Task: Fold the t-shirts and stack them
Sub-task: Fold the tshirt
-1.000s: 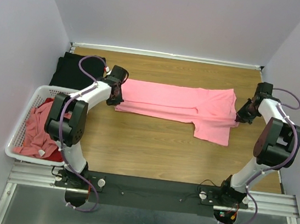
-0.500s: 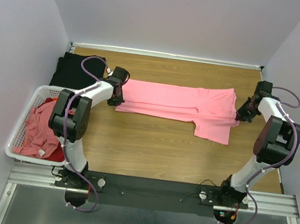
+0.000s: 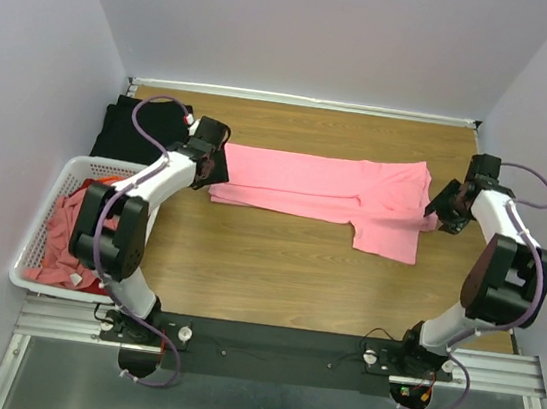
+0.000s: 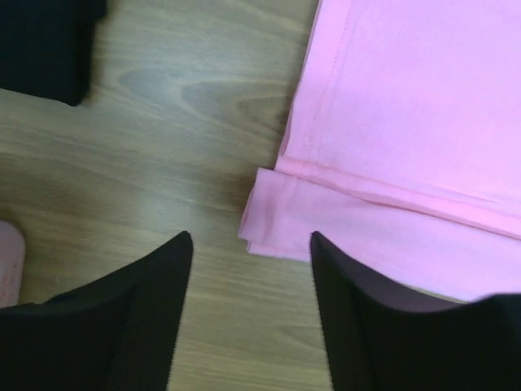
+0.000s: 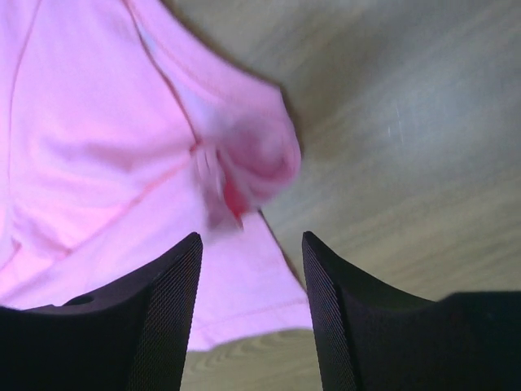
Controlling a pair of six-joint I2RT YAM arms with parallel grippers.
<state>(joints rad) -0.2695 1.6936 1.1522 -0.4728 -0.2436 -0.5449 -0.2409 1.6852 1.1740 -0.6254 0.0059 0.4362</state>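
The salmon-pink t-shirt's sleeve sticks out (image 3: 386, 243) past the folded body's front edge, so next my right gripper places that sleeve back over the shirt's far side (image 3: 396, 174) first.
A salmon-pink t-shirt (image 3: 325, 193) lies folded lengthwise across the far half of the table, one sleeve hanging toward the front at its right end. My left gripper (image 3: 210, 169) stands open just off its left end; the folded corner (image 4: 273, 220) lies on the wood ahead of the fingertips (image 4: 181, 244). My right gripper (image 3: 441, 209) is open at the shirt's right end, above a bunched fold of cloth (image 5: 252, 163), with nothing held. A black t-shirt (image 3: 127, 130) lies folded at the far left. More pink and red t-shirts (image 3: 72, 239) fill the basket.
A white slatted basket (image 3: 36, 234) stands at the table's left edge by the left arm. Lilac walls close in on the left, back and right. Bare wood (image 3: 284, 277) stretches between the pink shirt and the arm bases.
Both grippers have opened and let go of the pink shirt's ends. The left arm has swung slightly back and left; the right gripper has drawn slightly forward.
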